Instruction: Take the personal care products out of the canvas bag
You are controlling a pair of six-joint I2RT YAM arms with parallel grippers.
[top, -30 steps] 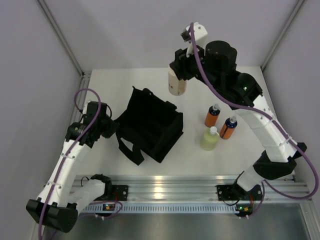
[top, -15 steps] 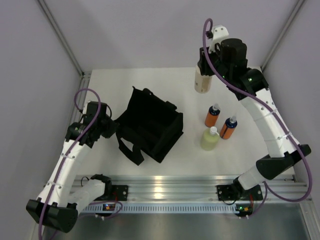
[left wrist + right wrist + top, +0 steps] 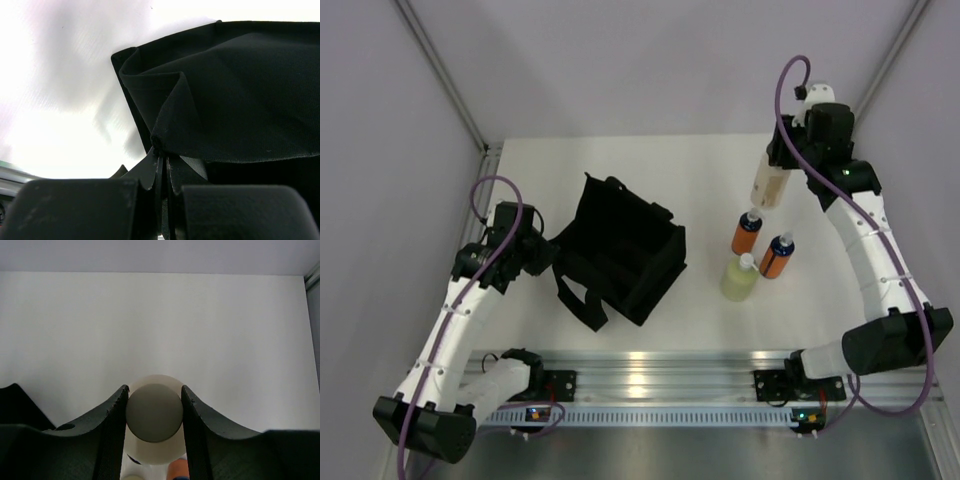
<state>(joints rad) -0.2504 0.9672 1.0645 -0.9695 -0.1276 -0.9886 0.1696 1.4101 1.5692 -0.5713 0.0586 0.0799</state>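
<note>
My right gripper should keep lowering the beige bottle (image 3: 770,184), which hangs upright near the open spot (image 3: 779,222) behind the orange bottles, until the bottle's base stands there.
The black canvas bag (image 3: 618,250) stands open at the table's middle left. My left gripper (image 3: 542,255) is shut on the bag's left edge; in the left wrist view the fabric (image 3: 165,127) is pinched between the fingers. My right gripper (image 3: 782,172) is shut on the cap of the beige bottle (image 3: 769,186) and holds it in the air above the far right, over the other bottles; in the right wrist view the cap (image 3: 153,412) sits between the fingers. Two orange bottles (image 3: 746,232) (image 3: 777,254) and the pale yellow-green bottle (image 3: 740,278) stand right of the bag.
Grey walls close the table on the left, back and right. An aluminium rail (image 3: 650,378) runs along the near edge with both arm bases. The bag's handles (image 3: 582,298) hang toward the front.
My right gripper has carried the beige bottle from above the bag's far side rightward, to above the standing bottles. The left gripper and the bag have not moved.
</note>
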